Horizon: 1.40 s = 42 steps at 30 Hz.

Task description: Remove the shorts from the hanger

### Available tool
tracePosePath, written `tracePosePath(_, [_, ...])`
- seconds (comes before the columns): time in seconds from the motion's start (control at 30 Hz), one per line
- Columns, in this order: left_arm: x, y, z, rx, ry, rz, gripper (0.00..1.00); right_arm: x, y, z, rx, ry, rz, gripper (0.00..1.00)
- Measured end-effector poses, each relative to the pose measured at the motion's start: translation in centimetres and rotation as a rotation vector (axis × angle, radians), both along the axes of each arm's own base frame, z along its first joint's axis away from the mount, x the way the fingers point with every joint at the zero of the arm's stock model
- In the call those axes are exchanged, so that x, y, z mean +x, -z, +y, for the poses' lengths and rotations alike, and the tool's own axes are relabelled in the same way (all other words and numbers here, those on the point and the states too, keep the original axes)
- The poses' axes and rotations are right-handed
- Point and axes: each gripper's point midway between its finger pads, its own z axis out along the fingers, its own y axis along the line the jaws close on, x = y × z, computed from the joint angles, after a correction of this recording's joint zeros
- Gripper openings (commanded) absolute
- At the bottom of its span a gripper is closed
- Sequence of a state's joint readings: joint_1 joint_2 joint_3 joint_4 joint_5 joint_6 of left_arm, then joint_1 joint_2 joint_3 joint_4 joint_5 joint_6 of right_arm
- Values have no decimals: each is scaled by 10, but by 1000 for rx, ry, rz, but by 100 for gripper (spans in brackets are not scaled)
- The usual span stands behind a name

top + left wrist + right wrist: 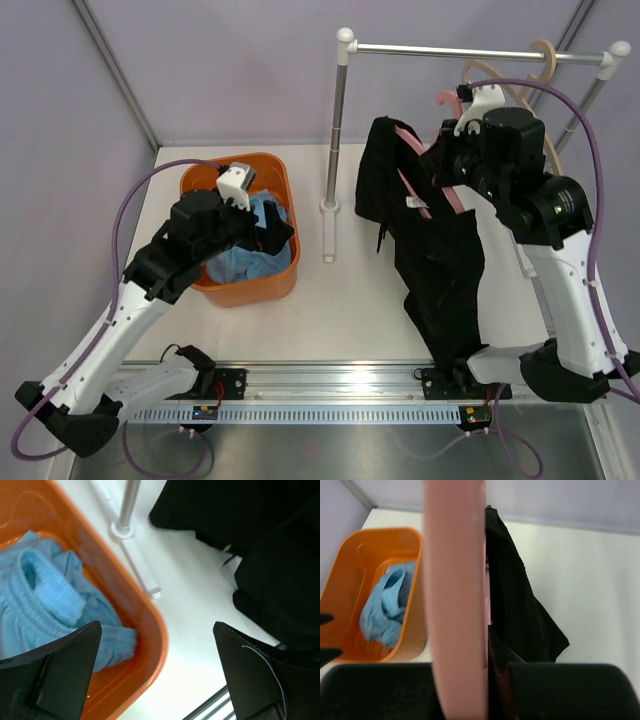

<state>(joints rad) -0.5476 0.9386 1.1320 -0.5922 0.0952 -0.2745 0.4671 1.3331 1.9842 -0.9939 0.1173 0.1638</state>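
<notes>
The robot's right gripper is shut on the pink hanger [409, 141], so the open left gripper keeps going to the waist corner of the black shorts [381, 142] and closes there.
Black shorts [430, 240] hang from a pink hanger [415, 165] and drape down to the table at the right. My right gripper [458, 150] is shut on the pink hanger [455, 595], which fills the middle of the right wrist view with the black shorts [517, 610] beside it. My left gripper [272, 232] is open and empty, over the right rim of the orange basket [285, 275]. In the left wrist view its fingers [65, 665] straddle the basket rim [150, 630], with the shorts [270, 555] at the far right.
The orange basket holds blue cloth [250, 250], which also shows in the left wrist view [45, 600]. A metal clothes rail [470, 50] stands at the back, its upright post [335, 140] on a white foot [328, 235] between basket and shorts. A wooden hanger [545, 60] hangs on the rail.
</notes>
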Motion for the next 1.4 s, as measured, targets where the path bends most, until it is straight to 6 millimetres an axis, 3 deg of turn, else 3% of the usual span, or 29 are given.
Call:
tracePosePath(0.17, [-13, -38, -53, -23, 92, -59, 99, -45, 23, 1, 46, -97, 50, 0])
tracePosePath(0.3, [-15, -56, -94, -40, 112, -92, 99, -67, 37, 0, 70, -140, 75, 0])
tracePosePath(0.47, [-8, -67, -146, -42, 97, -129, 99, -74, 45, -1, 70, -146, 90, 0])
tracePosePath(0.67, [14, -75, -205, -48, 55, -167, 99, -74, 49, -7, 54, -118, 96, 0])
tracePosePath(0.77, [24, -68, -225, -31, 35, -172, 99, -74, 52, -10, 43, -102, 103, 0])
tracePosePath(0.93, [39, -51, -237, 23, -13, -178, 99, -74, 52, -11, 41, -97, 104, 0])
tracePosePath(1.0, [44, -43, -236, 52, -37, -180, 93, -74, 52, -11, 41, -97, 103, 0])
tracePosePath(1.1, [53, -36, -233, 73, -64, -177, 63, -74, 51, -11, 42, -97, 102, 0])
tracePosePath(1.13, [56, -34, -231, 79, -71, -174, 48, -74, 50, -11, 43, -97, 101, 0])
tracePosePath(1.17, [60, -33, -228, 80, -81, -170, 40, -75, 49, -12, 44, -97, 99, 0])
tracePosePath(1.37, [80, -33, -213, 85, -131, -171, 2, -75, 44, -12, 52, -97, 88, 0])
tracePosePath(1.4, [82, -33, -211, 87, -135, -172, 0, -75, 45, -11, 52, -99, 88, 0])
